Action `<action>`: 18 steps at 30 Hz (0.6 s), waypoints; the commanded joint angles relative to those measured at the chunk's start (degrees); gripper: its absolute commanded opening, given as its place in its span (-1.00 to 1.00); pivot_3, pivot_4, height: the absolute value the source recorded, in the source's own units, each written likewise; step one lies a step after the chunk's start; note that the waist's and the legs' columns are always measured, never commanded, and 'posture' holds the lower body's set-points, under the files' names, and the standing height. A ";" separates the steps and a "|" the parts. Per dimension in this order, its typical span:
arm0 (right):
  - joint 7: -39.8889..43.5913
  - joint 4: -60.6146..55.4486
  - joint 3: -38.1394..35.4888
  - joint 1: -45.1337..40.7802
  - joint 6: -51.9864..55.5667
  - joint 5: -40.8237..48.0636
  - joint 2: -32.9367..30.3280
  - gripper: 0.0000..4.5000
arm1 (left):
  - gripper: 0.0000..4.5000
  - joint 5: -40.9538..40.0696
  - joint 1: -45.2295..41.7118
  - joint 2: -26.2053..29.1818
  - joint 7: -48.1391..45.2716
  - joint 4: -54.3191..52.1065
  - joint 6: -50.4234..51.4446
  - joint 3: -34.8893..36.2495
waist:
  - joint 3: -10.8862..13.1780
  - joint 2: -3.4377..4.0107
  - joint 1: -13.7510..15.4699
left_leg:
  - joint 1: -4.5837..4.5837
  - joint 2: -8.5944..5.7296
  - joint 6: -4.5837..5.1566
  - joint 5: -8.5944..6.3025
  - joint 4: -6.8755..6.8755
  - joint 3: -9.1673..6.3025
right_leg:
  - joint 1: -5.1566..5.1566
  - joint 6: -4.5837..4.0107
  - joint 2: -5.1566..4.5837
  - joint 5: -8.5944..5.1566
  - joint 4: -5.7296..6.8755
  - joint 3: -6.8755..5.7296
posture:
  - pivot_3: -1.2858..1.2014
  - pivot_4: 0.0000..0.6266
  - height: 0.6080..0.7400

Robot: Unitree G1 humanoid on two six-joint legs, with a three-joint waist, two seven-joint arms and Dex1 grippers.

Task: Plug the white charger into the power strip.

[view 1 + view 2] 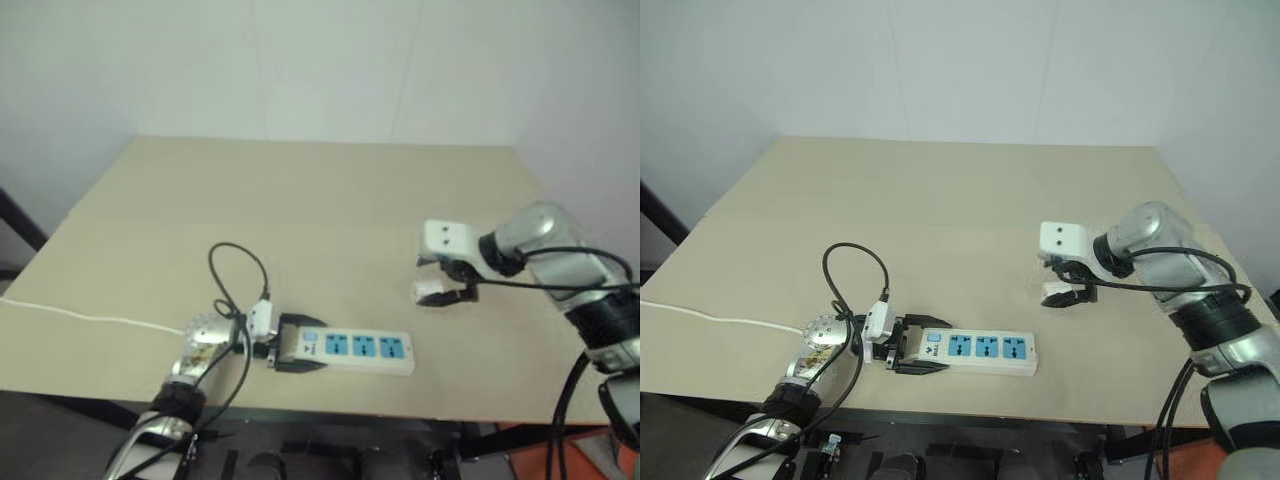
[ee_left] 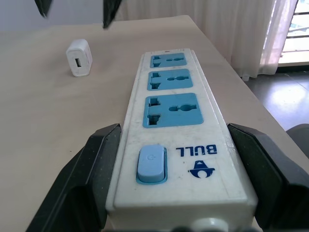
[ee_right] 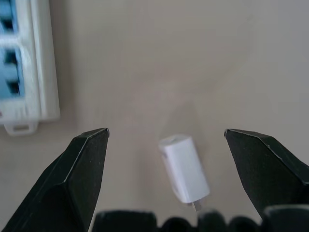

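Observation:
I expect the white charger (image 1: 426, 291) to stand upright on the power strip when I push it in, because the metal prong (image 3: 197, 205) sticks out of the charger's narrow end.
The power strip (image 1: 350, 350) lies near the table's front edge, a white bar with three blue socket faces (image 2: 171, 110) and a blue switch (image 2: 151, 164). My left gripper (image 1: 305, 343) is shut on its switch end, one black finger (image 2: 91, 174) against each long side. The white charger (image 1: 432, 293) lies on its side on the table, to the right of the strip and farther back. My right gripper (image 1: 455, 283) hangs open just above the charger, pointing down. In the right wrist view the charger (image 3: 184, 168) sits between the spread fingers, touching neither.
The strip's thin white cord (image 1: 80, 315) runs across the table (image 1: 300, 190) and off its left edge. A black cable loop (image 1: 235, 260) arches over my left wrist. A pale wall stands behind the table.

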 commanded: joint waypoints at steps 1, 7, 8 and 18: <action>4.08 5.56 3.13 -4.05 -5.43 -5.45 1.18 1.00 | 0.46 0.80 0.70 -0.93 0.40 0.47 -0.69 -1.32 | 0.00 0.01 0.00 | 0.01 0.00 0.00 0.00 0.01 0.00 | 0.00 0.00 0.00 0.00 0.01 0.00 | 0.03 -0.52 1.00; 2.68 18.63 6.21 -8.43 -13.16 -12.07 8.13 1.00 | 0.46 1.06 0.39 -0.94 0.31 0.52 -0.36 -1.96 | -0.01 0.04 -0.08 | 0.08 0.00 0.00 0.00 0.01 0.01 | 0.02 0.00 0.02 0.00 0.07 0.01 | 0.03 -0.52 1.00; 2.11 21.23 6.74 -9.21 -14.47 -13.24 9.61 1.00 | 0.46 1.23 0.38 -0.63 -0.10 0.26 0.08 -2.30 | -0.02 0.04 -0.05 | 0.08 0.00 0.00 0.00 0.01 0.02 | 0.02 -0.01 0.02 0.01 0.09 0.02 | 0.03 -0.52 1.00; 2.17 33.74 8.05 -12.23 -21.50 -20.02 16.27 0.47 | 0.46 1.89 1.15 1.24 -0.14 -1.97 2.86 -3.99 | -0.03 0.07 -0.32 | 0.12 0.00 0.00 0.00 0.00 0.01 | 0.02 -0.04 0.03 0.02 0.17 0.01 | 0.03 -0.52 1.00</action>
